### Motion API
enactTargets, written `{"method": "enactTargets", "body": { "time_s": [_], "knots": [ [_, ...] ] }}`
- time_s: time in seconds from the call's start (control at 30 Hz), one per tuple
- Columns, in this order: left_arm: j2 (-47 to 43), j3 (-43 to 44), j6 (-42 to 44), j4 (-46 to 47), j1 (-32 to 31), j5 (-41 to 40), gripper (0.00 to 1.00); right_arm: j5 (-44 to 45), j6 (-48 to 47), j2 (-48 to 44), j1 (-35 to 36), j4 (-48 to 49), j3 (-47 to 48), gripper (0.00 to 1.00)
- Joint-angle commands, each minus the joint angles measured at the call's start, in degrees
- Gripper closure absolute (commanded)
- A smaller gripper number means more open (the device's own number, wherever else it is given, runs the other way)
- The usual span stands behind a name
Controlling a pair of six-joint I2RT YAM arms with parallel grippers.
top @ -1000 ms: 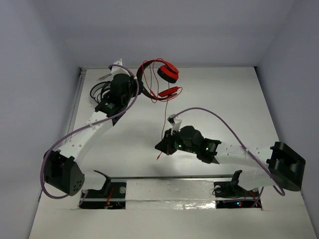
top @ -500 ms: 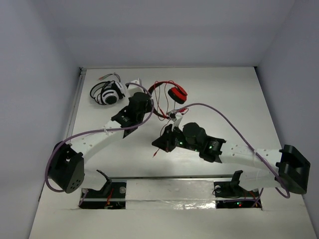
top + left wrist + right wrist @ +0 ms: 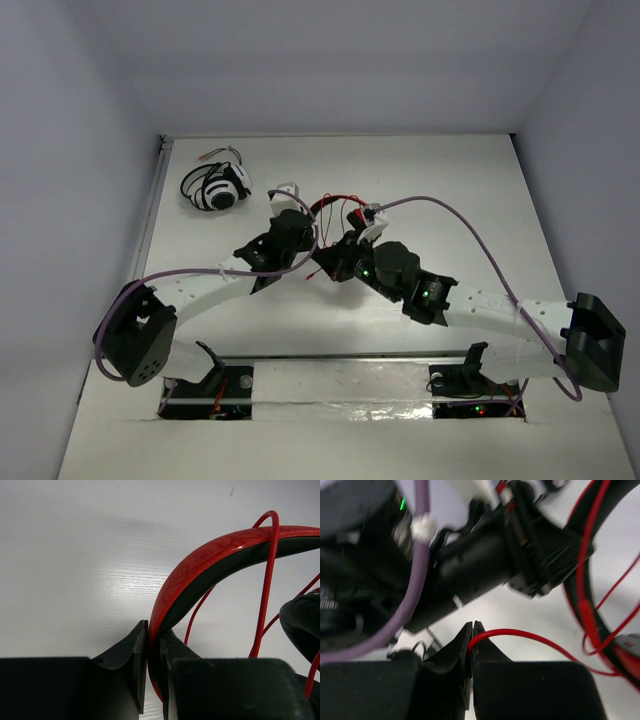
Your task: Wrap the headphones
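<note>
I keep bringing the cable inside the headband (image 3: 337,222) with my right gripper and let go there, while my left gripper steadies the headband and red cable looped over it (image 3: 270,547).
The red headphones (image 3: 335,207) are mostly hidden between the two arms in the top view. In the left wrist view the left gripper (image 3: 154,645) is shut on the red, black-lined headband (image 3: 210,555), with loops of thin red cable (image 3: 265,595) hanging over it. In the right wrist view the right gripper (image 3: 471,632) is shut on the red cable (image 3: 530,637), which runs right toward the headband (image 3: 577,580). In the top view the left gripper (image 3: 305,240) and right gripper (image 3: 325,258) sit close together at mid-table.
Black-and-white headphones (image 3: 214,186) lie at the back left of the white table (image 3: 470,200). The left arm's wrist (image 3: 485,565) fills the right wrist view just beyond the fingers. Purple arm cables (image 3: 450,215) arc over the table.
The left gripper has carried the red headphones from the back toward the table's middle. The right gripper has moved up and back with the cable, closing on the left gripper.
</note>
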Motion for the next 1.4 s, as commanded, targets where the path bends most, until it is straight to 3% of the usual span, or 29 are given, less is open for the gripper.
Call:
{"method": "enactTargets", "body": {
  "time_s": [0.0, 0.3, 0.7, 1.17, 1.37],
  "knots": [
    [-3.53, -1.19, -2.21, 5.47, -0.39, 1.47, 1.00, 12.85, 2.88, -0.98, 0.67, 3.49, 1.65, 1.00],
    [-3.44, -1.90, -4.49, 5.30, -0.39, 5.34, 1.00, 35.77, 13.25, 0.69, 0.67, 5.61, -2.22, 1.00],
    [-0.02, 1.34, -4.76, 0.92, -0.92, 5.08, 1.00, 50.91, 19.76, 5.78, 0.67, 6.83, -0.72, 1.00],
    [5.43, 6.62, -5.46, -4.28, -1.97, 3.85, 1.00, 56.54, 24.42, 9.39, 0.67, 7.01, 0.16, 1.00],
    [8.16, 9.17, -5.81, -4.72, -1.97, 7.18, 1.00, 57.16, 26.36, 9.83, -0.48, 5.60, -0.02, 1.00]
  ]
}}
